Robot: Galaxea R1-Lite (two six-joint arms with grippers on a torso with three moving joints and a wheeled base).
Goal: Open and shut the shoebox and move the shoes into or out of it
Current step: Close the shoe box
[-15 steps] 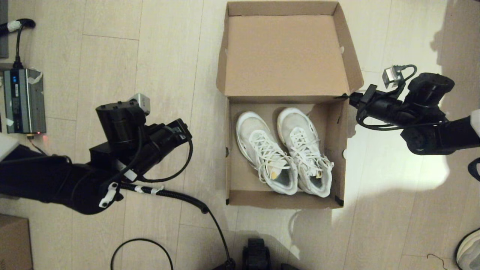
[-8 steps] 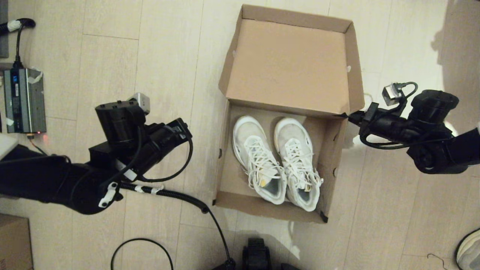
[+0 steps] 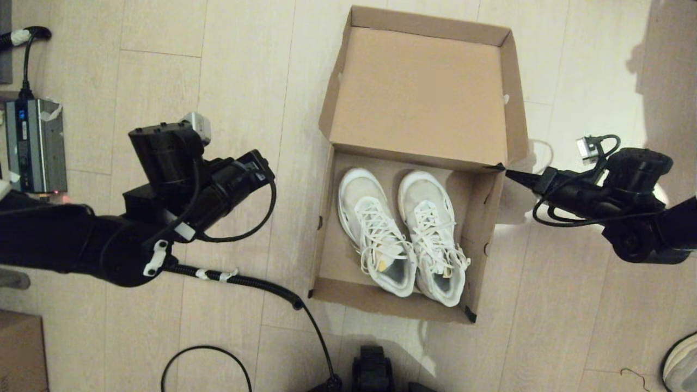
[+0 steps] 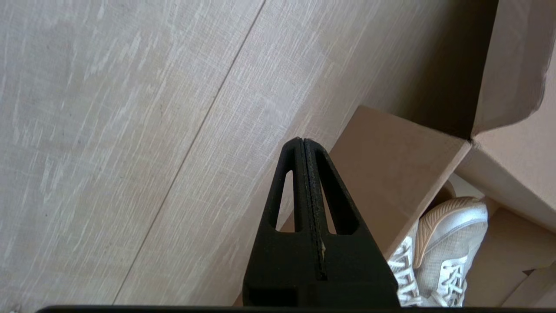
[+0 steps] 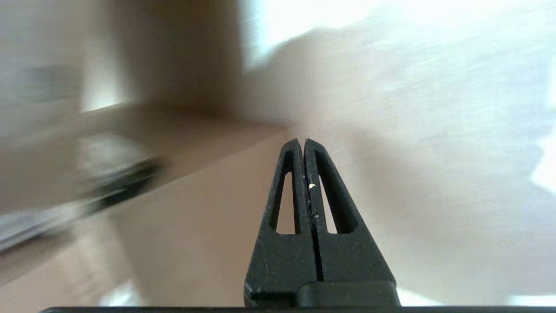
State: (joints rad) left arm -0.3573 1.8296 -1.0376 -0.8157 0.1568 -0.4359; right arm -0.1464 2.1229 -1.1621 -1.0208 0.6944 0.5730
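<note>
The end of the robot's right gripper is aimed at the shoebox's side (image 3: 494,193), short of the folded-back lid, so the robot should move back and come in under the lid's near corner (image 3: 518,159).
The brown shoebox (image 3: 486,218) lies open on the floor, its lid (image 3: 419,92) folded back on the far side. Both white sneakers (image 3: 403,231) sit side by side inside, toes toward the lid. My right gripper (image 3: 509,172) is shut on nothing, its tip right at the box's far right corner where lid meets wall; contact is unclear. In the right wrist view its tips (image 5: 302,140) hover beside the box wall (image 5: 195,208). My left gripper (image 3: 262,170), also shut and empty, hangs left of the box. Its tips (image 4: 302,140) are over the floor, next to the box (image 4: 391,169) and a sneaker (image 4: 451,234).
A grey power unit (image 3: 34,147) stands at the far left. A black cable (image 3: 256,283) runs across the floor near the box's front left. A small plain carton (image 3: 19,351) sits at the bottom left, a lone shoe (image 3: 680,362) at the bottom right.
The shoebox has swivelled, its front end swinging left, as the right gripper moved nearer at its corner. The right arm is still at that corner. The left arm shifted slightly.
</note>
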